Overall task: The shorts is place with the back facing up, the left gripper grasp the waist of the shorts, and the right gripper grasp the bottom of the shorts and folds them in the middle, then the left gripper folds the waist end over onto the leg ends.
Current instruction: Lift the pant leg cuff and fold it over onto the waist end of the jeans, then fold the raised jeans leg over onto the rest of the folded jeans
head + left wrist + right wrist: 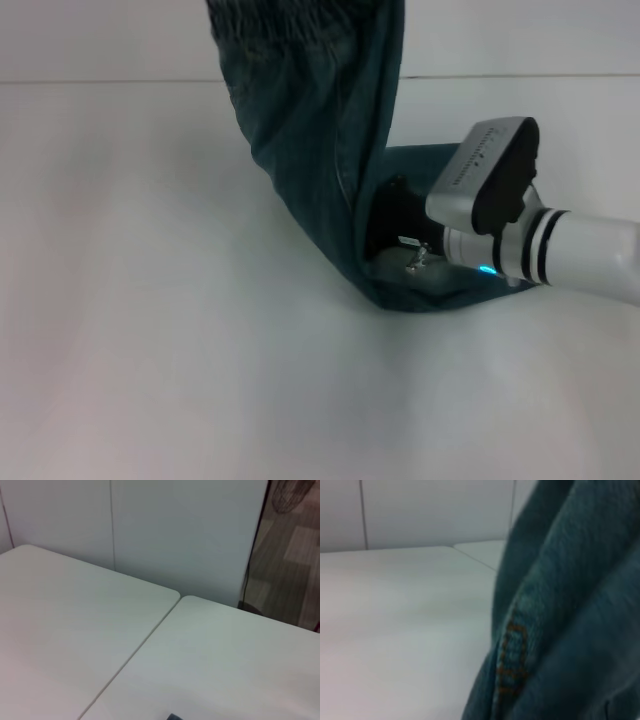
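Note:
My right gripper is over the leg ends [450, 292] where the waist has to land, so it should move out of the way before my left gripper lays the waist down [290, 22].
The dark teal denim shorts [310, 130] hang in a long drape from above the head view's top edge, gathered waist uppermost. Their lower end lies folded on the white table [150, 300]. My right gripper [395, 235] reaches in from the right at that lower end, low over the table and partly behind the hanging cloth. In the right wrist view the denim [570, 605] with orange stitching fills the picture's right half, very close. My left gripper is out of view; its wrist camera looks down from high up on the bare table [200, 655].
Two white tabletops meet at a seam [145, 640], with a white wall panel [175, 530] behind them. Past the table's corner there is grey floor [290, 565]. The table stretches bare to the left of and in front of the shorts.

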`<state>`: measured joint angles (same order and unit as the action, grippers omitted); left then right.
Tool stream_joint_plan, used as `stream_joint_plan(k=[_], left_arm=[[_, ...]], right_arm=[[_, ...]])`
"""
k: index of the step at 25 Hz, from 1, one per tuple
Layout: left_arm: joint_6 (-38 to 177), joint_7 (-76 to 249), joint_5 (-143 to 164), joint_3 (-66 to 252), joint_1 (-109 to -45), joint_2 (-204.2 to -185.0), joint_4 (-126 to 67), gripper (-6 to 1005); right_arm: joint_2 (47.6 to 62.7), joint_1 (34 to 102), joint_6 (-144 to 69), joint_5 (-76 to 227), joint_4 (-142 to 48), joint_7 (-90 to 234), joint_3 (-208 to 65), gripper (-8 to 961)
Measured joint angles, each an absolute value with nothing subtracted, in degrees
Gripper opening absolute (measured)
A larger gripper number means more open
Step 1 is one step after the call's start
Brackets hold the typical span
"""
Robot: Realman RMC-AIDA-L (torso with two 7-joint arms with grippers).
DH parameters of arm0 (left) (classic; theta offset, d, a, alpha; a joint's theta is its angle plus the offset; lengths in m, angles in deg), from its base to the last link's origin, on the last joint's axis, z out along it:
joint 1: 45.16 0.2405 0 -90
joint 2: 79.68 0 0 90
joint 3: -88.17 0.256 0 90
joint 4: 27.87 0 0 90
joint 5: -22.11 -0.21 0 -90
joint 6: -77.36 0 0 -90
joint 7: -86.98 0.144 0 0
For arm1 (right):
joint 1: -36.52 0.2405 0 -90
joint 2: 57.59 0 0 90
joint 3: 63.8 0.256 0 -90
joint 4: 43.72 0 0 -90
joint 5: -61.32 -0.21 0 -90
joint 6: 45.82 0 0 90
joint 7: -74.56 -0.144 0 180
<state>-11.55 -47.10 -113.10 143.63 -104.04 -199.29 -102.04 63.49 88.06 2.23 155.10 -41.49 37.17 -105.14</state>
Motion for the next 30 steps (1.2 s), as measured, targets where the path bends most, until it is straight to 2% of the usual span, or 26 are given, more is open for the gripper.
stream_joint_plan(k=[3, 7, 13, 19, 25, 30], left_arm=[[-10.5, -47.1, -114.1, 145.5, -104.2, -199.82, -101.3, 91], [-8.2, -46.9, -116.5, 147.6, -104.3, -201.32, -99.8, 110], [-4.7, -46.7, -117.5, 154.9, -104.5, -203.45, -98.5, 138], [2.9, -47.2, -115.9, 169.0, -104.5, -204.25, -97.1, 167], [16.0, -47.8, -111.1, 181.2, -106.0, -204.3, -94.8, 195], [17.4, -47.8, -110.9, 182.1, -109.0, -204.31, -90.7, 218]], right_arm=[[63.36, 87.7, 2.5, 155.1, -41.5, 37.2, -104.9, -1], [62.57, 82.8, 6.0, 154.8, -45.2, 36.3, -104.6, -1], [62.01, 66.8, 18.8, 155.0, -60.7, 28.1, -104.9, -2], [61.69, 53.5, 32.5, 154.6, -70.7, 23.8, -101.0, -2], [61.19, 48.7, 39.1, 155.0, -71.0, 22.9, -96.9, -2], [61.23, 47.3, 41.3, 156.0, -71.1, 23.0, -96.8, -2]])
